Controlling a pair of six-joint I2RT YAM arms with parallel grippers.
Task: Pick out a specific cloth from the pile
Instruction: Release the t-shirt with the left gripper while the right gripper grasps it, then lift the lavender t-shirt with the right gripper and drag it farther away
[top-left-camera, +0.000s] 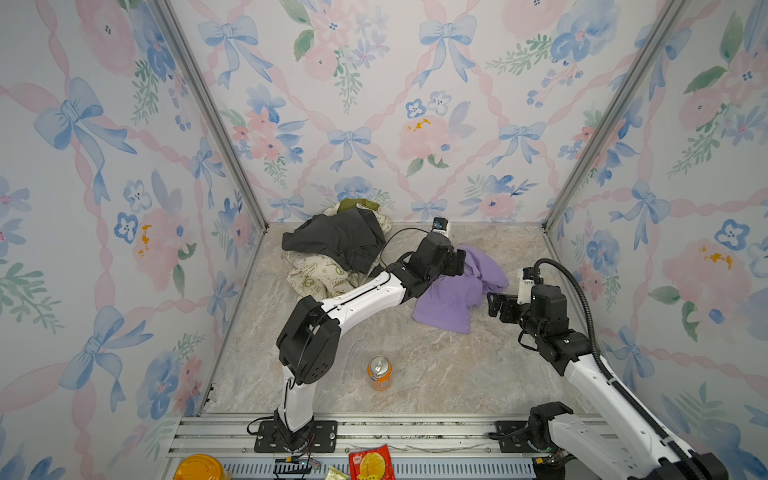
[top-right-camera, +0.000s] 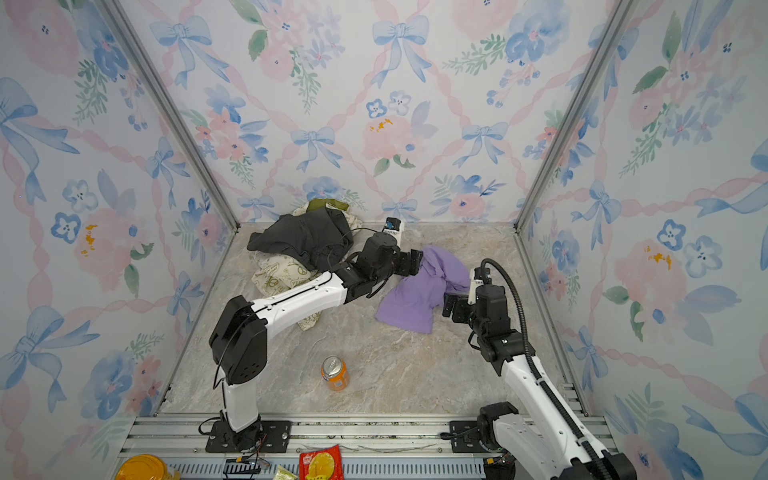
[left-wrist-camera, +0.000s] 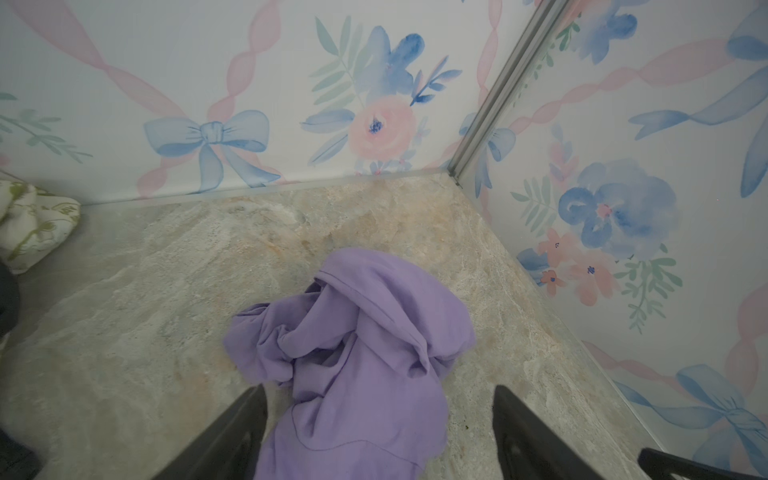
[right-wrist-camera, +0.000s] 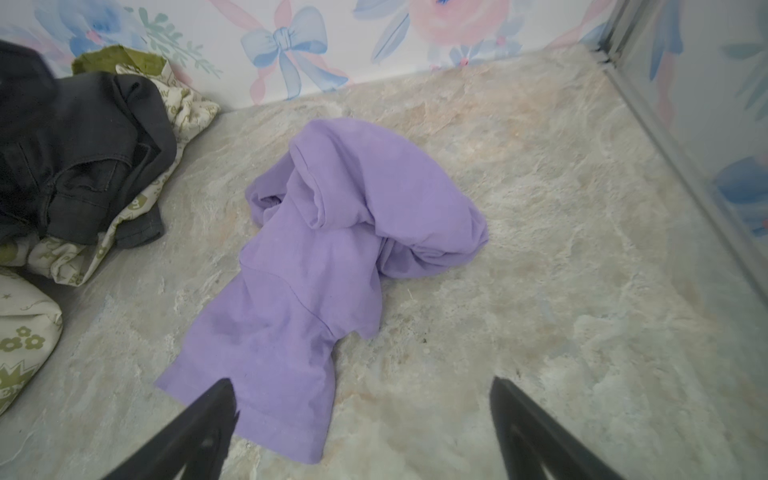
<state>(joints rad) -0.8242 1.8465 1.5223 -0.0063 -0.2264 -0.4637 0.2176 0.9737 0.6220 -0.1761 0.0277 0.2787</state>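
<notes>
The cloth's far end (top-left-camera: 449, 305) is folded over in loose folds (right-wrist-camera: 364, 185). The cloth will spread open and show its hidden side when I lift and pull it.
The cloth (top-left-camera: 451, 301) (top-right-camera: 415, 297), a plain lavender garment, lies crumpled on the marble floor to the right of the pile and apart from it. The pile (top-left-camera: 336, 245) (top-right-camera: 301, 245) is a heap of dark grey, cream green-printed and olive fabric in the back left corner. My left gripper (top-left-camera: 459, 262) (top-right-camera: 415, 262) hovers over the cloth's far end, open. In the left wrist view its jaws (left-wrist-camera: 379, 389) straddle the cloth (left-wrist-camera: 357, 353) without pinching it. My right gripper (top-left-camera: 493, 303) (top-right-camera: 446, 305) (right-wrist-camera: 361, 381) is open beside the cloth's (right-wrist-camera: 332, 249) near right edge, holding nothing.
An orange soda can (top-left-camera: 379, 372) (top-right-camera: 334, 372) stands upright on the floor near the front. Floral walls close in the back and both sides. A red snack packet (top-left-camera: 371, 463) and a yellow lid (top-left-camera: 199, 467) lie beyond the front rail.
</notes>
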